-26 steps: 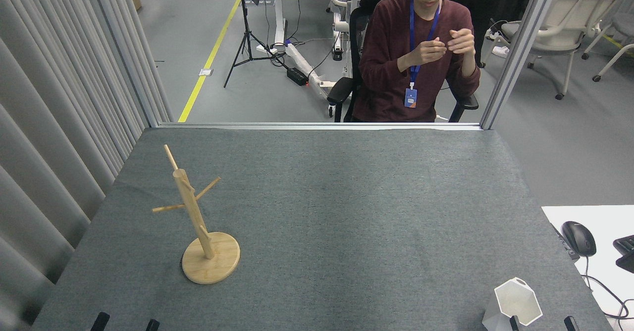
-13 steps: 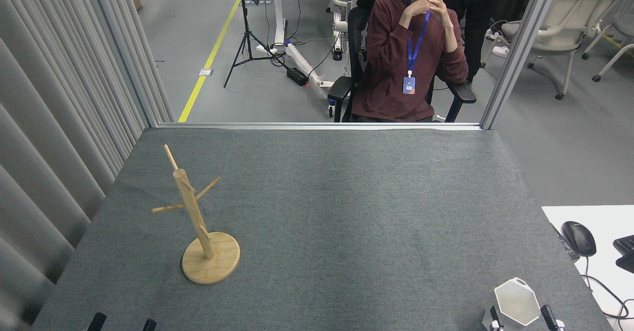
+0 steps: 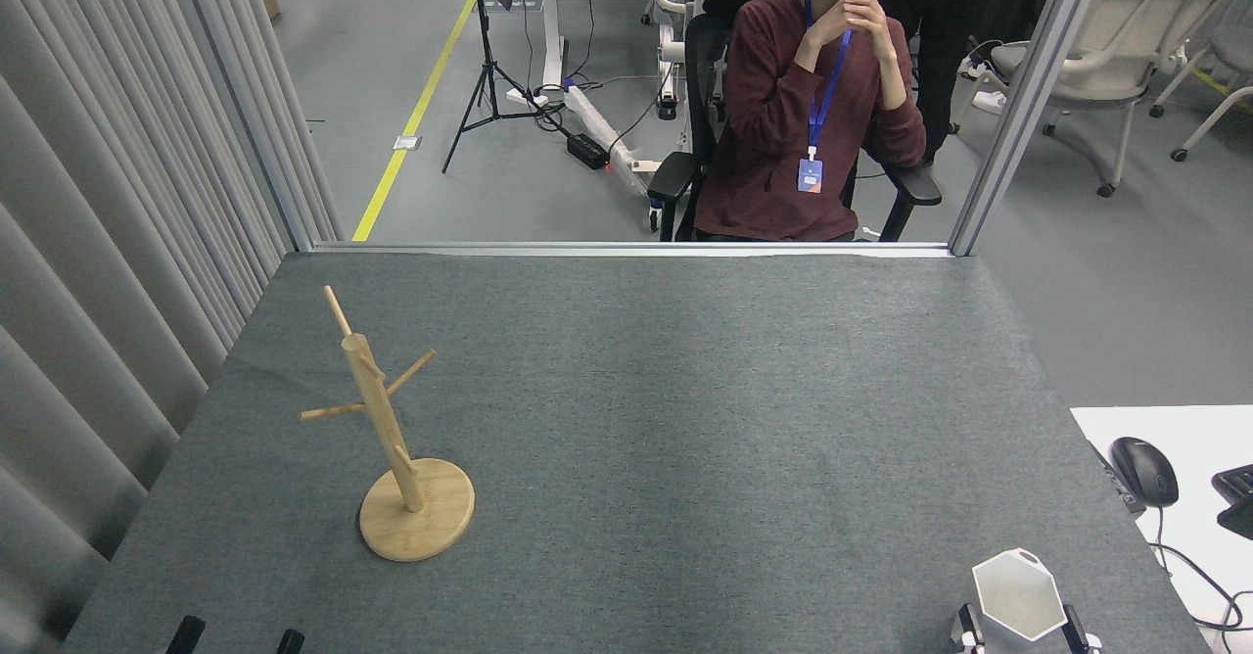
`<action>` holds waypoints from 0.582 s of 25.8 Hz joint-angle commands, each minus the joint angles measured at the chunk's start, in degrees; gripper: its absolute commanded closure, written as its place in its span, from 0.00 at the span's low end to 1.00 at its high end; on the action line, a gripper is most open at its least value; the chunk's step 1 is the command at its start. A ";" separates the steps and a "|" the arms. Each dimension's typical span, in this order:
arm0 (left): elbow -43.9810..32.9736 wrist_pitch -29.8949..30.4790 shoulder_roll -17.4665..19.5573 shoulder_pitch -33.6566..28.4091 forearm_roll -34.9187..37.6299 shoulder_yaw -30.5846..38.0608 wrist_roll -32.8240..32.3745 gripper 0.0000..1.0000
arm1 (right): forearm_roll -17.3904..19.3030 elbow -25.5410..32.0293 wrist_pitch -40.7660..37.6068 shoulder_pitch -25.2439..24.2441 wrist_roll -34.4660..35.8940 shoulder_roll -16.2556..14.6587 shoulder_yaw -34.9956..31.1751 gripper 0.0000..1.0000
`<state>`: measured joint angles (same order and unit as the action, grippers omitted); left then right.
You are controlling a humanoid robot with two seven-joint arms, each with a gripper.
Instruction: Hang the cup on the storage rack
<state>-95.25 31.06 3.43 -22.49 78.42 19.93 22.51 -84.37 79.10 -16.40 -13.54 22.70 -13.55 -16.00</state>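
Note:
The white cup's handle has an open hole [image 3: 1029,556]. I expect the cup [image 3: 1018,595] to slip onto a peg and hang at a tilt when I carry it there.
The white faceted cup [image 3: 1018,593] stands upright at the table's near right corner, its mouth open toward me. My right gripper [image 3: 1020,631] is open at the bottom edge, one dark fingertip on each side of the cup's lower body; I cannot tell whether they touch it. On the left of the table stands the bamboo storage rack [image 3: 377,409], with its round base [image 3: 431,527] and bare angled pegs. My left gripper [image 3: 237,638] is open, and only its two dark tips show at the bottom left, in front of the rack with nothing between them.
A grey felt table [image 3: 666,419] spans the view. Grey curtains [image 3: 108,243] line its left side. A person in a maroon sweater [image 3: 803,116] sits behind the far edge. A white desk with a black mouse [image 3: 1143,470] adjoins at the right.
My right gripper has shifted left, from beside the cup to straddling it. The right fingertips sank slightly. The person raised both hands to the chin.

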 commanded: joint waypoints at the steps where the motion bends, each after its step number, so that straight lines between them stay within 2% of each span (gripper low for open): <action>1: -0.02 0.05 0.00 0.08 0.06 0.02 -0.01 0.01 | -0.01 -1.41 0.05 1.15 0.07 0.02 0.01 0.02; 5: -0.02 0.14 0.00 -0.01 0.06 0.02 -0.01 0.01 | -0.01 -3.34 0.57 2.29 0.07 0.02 0.01 0.05; 6: -0.02 0.14 0.00 0.08 0.06 -0.06 -0.01 0.01 | -0.01 -3.52 1.10 2.47 0.15 -0.07 0.01 0.14; 8: -0.20 0.14 0.00 0.08 0.06 -0.06 -0.01 0.01 | -0.01 -3.61 1.54 2.47 0.24 -0.34 0.01 0.41; 9: -0.20 0.14 0.00 0.08 0.24 -0.15 -0.01 0.01 | -0.01 -3.61 1.54 2.47 0.24 -0.42 0.01 0.47; 13: -0.38 0.32 0.00 0.51 0.59 -0.68 -0.01 0.01 | 0.43 -2.29 1.01 2.47 0.95 -0.60 -0.52 0.50; 15: -0.29 2.51 0.18 1.83 1.21 -1.38 -0.01 0.01 | 0.69 0.88 0.75 2.38 1.38 -1.65 -0.96 0.50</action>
<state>-95.57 31.74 3.45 -21.88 79.04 19.26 22.52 -83.99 77.09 -15.17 -11.10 23.54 -14.32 -16.45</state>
